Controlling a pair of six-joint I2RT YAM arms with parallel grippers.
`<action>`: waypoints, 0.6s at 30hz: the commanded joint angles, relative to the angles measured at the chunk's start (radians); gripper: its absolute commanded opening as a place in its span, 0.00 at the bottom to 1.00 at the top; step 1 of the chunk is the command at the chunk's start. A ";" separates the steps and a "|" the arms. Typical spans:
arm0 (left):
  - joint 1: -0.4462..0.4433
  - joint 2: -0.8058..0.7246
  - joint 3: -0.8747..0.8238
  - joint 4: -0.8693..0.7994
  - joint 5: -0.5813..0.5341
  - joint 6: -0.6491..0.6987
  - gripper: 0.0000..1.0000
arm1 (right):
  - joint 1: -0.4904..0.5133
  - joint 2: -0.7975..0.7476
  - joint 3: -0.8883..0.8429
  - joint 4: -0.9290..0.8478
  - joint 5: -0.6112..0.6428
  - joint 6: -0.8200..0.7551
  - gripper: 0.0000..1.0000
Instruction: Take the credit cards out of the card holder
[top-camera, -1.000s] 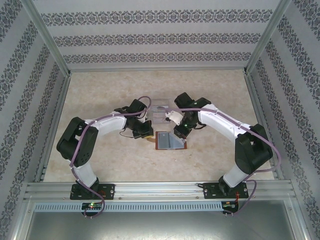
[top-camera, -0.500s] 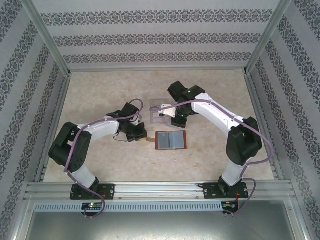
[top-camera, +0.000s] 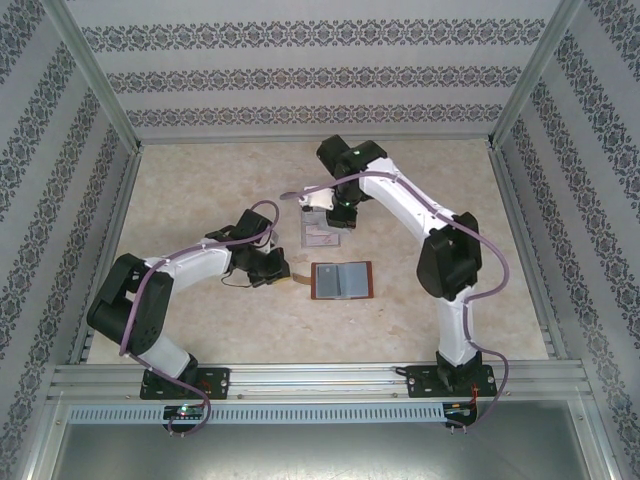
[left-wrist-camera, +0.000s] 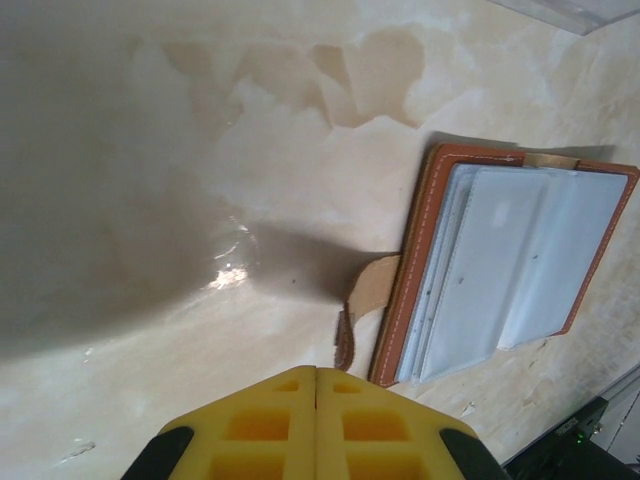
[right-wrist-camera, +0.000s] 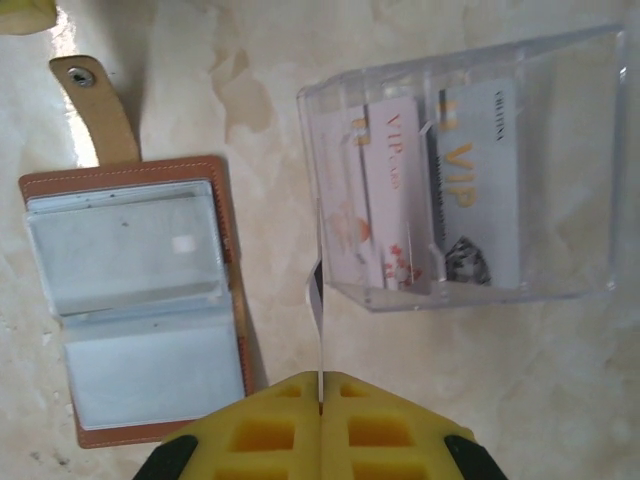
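The thin credit card (right-wrist-camera: 318, 310) is parallel to the cards in the clear tray, so the robot's right gripper should go on carrying it until it is hanging above the grey card (right-wrist-camera: 476, 190).
The card holder (top-camera: 342, 281) lies open on the table, its reddish-brown leather framing blue-grey pockets (right-wrist-camera: 140, 300). Its tan strap tab (left-wrist-camera: 365, 295) sticks out toward my left gripper (left-wrist-camera: 316, 370), which is shut with nothing between its yellow fingers, just short of the tab. In the top view the left gripper (top-camera: 276, 268) sits left of the holder. My right gripper (right-wrist-camera: 321, 378) is shut on a thin credit card (right-wrist-camera: 319, 330), seen edge-on, held above the near right corner of the clear tray (right-wrist-camera: 560, 90). Two more cards lie inside the tray, a whitish-pink one (right-wrist-camera: 385, 190) and a grey one (right-wrist-camera: 478, 175).
The clear tray (top-camera: 322, 232) stands just beyond the holder, under the right wrist. Metal frame posts and patterned walls close in the beige table (top-camera: 200, 180) on three sides. Bare table lies left and right of the two arms.
The right arm has swung from the holder's far right corner up and back over the tray, with the card in its fingers. The left arm drew back a little to the left, its gripper staying by the strap tab.
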 joint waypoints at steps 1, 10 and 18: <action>0.020 -0.029 -0.014 0.017 -0.021 -0.015 0.05 | -0.008 0.058 0.106 -0.091 0.005 -0.045 0.03; 0.030 -0.038 -0.015 0.009 -0.024 -0.018 0.06 | -0.009 0.217 0.377 -0.181 0.025 -0.085 0.03; 0.041 -0.025 -0.005 0.003 -0.018 -0.015 0.07 | -0.009 0.290 0.477 -0.185 0.042 -0.115 0.03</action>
